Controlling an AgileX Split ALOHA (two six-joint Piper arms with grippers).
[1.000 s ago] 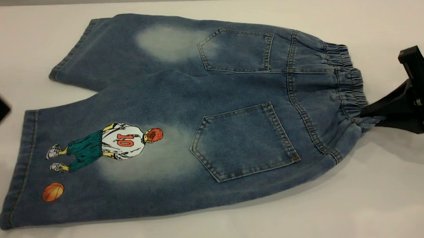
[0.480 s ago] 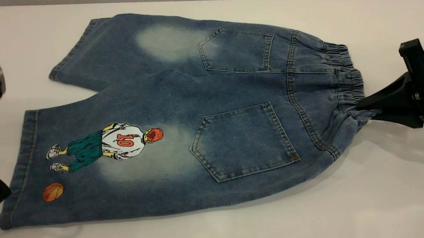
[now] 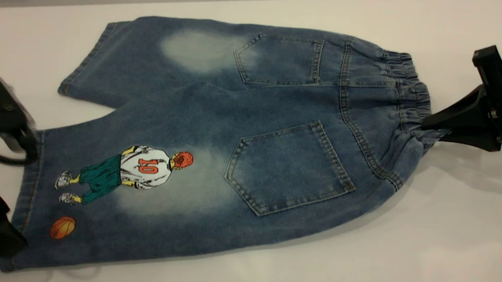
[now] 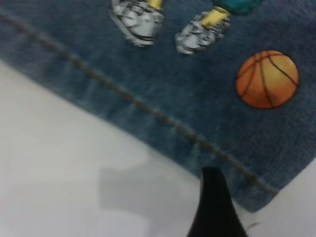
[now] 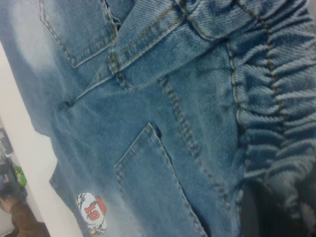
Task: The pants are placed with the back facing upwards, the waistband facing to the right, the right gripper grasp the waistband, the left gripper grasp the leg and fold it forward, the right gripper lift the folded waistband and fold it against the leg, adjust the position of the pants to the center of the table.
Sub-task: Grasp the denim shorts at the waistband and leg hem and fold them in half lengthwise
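Observation:
My left gripper carries on moving in until its open fingers straddle the hem stitching [image 4: 243, 171] and then close, because the printed leg's hem corner [image 3: 8, 263] lies flat in front of them.
The pants [image 3: 234, 127] lie flat on the table [image 3: 441, 251], back up, both patch pockets showing. The ruffled waistband [image 3: 409, 97] points right. My right gripper [image 3: 429, 123] is shut on the waistband near its front corner; in the right wrist view the gathered band [image 5: 276, 123] drapes over its dark finger [image 5: 259, 212]. The printed leg [image 3: 118, 182], with the number-10 player and the basketball [image 4: 267, 79], points left. My left gripper [image 3: 16, 236] is open at this leg's hem corner, one finger [image 4: 213, 202] hovering just over the hem [image 4: 148, 111], holding nothing.
The plain leg [image 3: 153, 56] lies behind the printed one. Bare tabletop runs in front of the pants and to the right. The table's far edge [image 3: 198, 1] runs just beyond the pants. The left arm's thin cable [image 3: 4, 160] loops beside the hem.
My left gripper has come in from the left edge up to the printed leg's hem. The right gripper rose slightly with the waistband a second ago, then stayed still.

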